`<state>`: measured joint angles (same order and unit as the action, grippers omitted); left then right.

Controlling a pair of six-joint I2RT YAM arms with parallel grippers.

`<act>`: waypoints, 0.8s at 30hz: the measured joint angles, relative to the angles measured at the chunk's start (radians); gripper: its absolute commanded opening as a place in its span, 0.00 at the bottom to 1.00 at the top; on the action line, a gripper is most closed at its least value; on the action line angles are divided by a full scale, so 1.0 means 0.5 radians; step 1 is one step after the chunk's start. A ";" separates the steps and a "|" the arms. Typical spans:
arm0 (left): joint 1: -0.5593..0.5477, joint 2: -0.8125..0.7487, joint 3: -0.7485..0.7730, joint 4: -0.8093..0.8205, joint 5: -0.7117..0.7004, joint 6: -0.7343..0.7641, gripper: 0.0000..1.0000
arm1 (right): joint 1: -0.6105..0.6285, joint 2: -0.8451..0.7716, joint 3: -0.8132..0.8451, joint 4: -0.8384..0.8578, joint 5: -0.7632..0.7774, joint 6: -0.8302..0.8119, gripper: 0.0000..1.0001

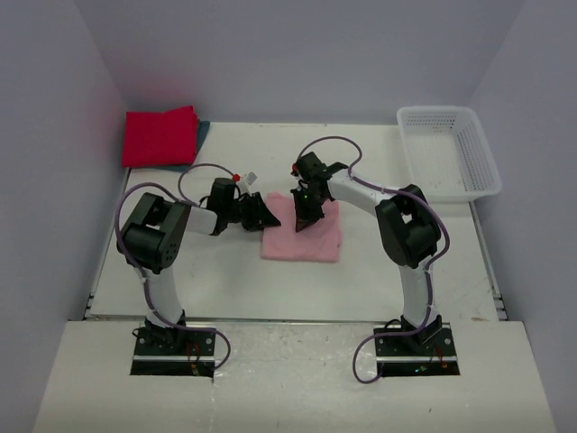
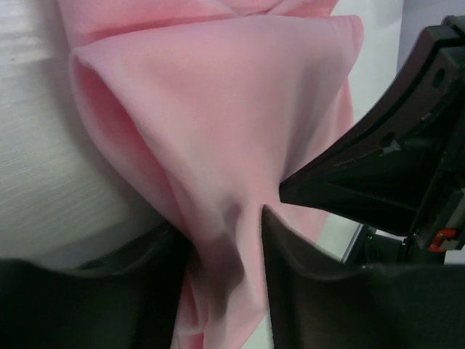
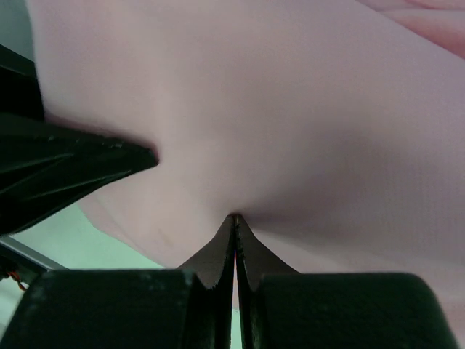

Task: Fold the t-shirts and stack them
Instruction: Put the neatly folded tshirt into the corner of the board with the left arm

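The fingers of my right gripper are pressing on the pale pink t-shirt [image 3: 235, 208]. Next, I move my right gripper away before my left gripper carries the t-shirt to the crimson-red shirt [image 1: 160, 138].
The pale pink t-shirt [image 1: 306, 236] lies folded at the middle of the table. My left gripper [image 1: 269, 218] is at its left edge, shut on a bunched fold of it [image 2: 218, 145]; the cloth fills the gap between my left gripper's jaws [image 2: 221, 227]. My right gripper [image 1: 303, 222] is over the shirt's middle part, its jaws shut on nothing, with the pink cloth [image 3: 276, 123] lying smooth beneath my right gripper's tips [image 3: 234, 219]. The two grippers are close together. The crimson-red folded shirt [image 1: 160, 135] lies at the back left on a dark teal one [image 1: 203, 132].
A white mesh basket [image 1: 472, 152] stands at the back right. Grey walls close in the table at back and sides. The right gripper's black finger [image 2: 363, 174] shows in the left wrist view; the left gripper's finger [image 3: 80, 163] shows in the right wrist view.
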<state>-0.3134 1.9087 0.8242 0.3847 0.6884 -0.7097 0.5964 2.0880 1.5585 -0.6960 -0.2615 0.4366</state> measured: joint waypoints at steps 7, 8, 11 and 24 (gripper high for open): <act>-0.007 0.081 0.050 -0.054 -0.009 -0.030 0.00 | 0.001 -0.001 0.000 0.005 -0.037 0.001 0.00; -0.007 0.082 0.069 -0.085 -0.012 -0.023 0.00 | 0.002 -0.001 0.000 0.004 -0.036 0.000 0.00; -0.013 0.087 0.143 -0.197 -0.047 0.008 0.00 | 0.009 -0.010 0.000 -0.001 -0.011 -0.001 0.00; -0.020 -0.185 0.549 -0.941 -0.769 0.460 0.00 | 0.097 -0.900 -0.262 -0.059 0.407 0.009 0.00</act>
<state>-0.3233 1.8164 1.0988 -0.0860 0.3038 -0.4797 0.6449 1.6379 1.4273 -0.7254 -0.0582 0.4412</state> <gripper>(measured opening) 0.033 0.003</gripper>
